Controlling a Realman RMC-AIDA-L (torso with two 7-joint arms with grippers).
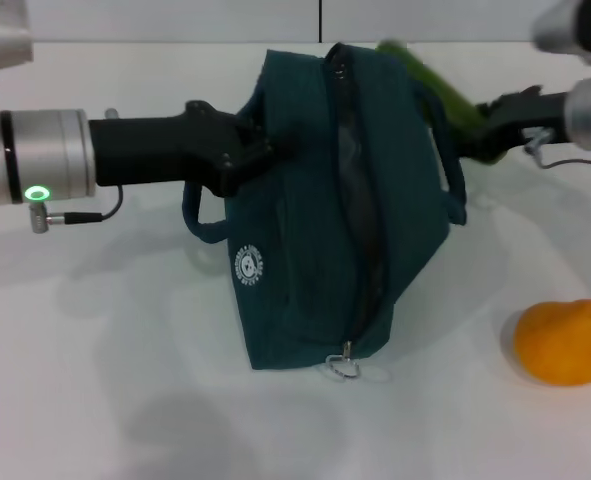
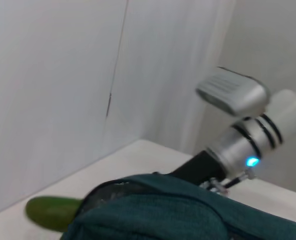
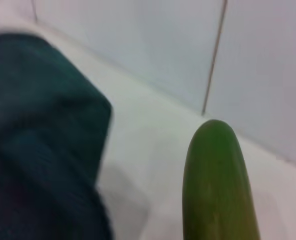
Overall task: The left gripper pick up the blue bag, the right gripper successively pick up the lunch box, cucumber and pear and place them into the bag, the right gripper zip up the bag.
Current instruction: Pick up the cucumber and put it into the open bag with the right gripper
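The cucumber (image 1: 443, 92) is slanting behind the top corner of the blue bag, outside the zipper slit (image 1: 359, 190), so the robot's right gripper should lift it above the bag and tilt it steeply into the zipper slit.
The blue bag (image 1: 315, 230) rests on the table, tilted, with its zipper slit open down the middle and the ring pull (image 1: 343, 365) at the low end. My left gripper (image 1: 260, 150) is shut on the bag's upper left edge. Behind the bag's top right corner, my right gripper (image 1: 490, 125) is shut on the cucumber (image 1: 440, 85), which slants up toward the bag's top. The cucumber (image 3: 218, 185) shows beside the bag (image 3: 37, 140) in the right wrist view; its tip (image 2: 50, 212) pokes past the bag (image 2: 178, 212) in the left wrist view. The pear (image 1: 565, 342) lies on the table at the right. The lunch box is out of view.
The white table (image 1: 105, 400) runs to a pale wall (image 1: 175, 20) close behind the bag. One bag handle (image 1: 200, 225) loops down under my left gripper, another (image 1: 453, 180) hangs on the right side near the right gripper.
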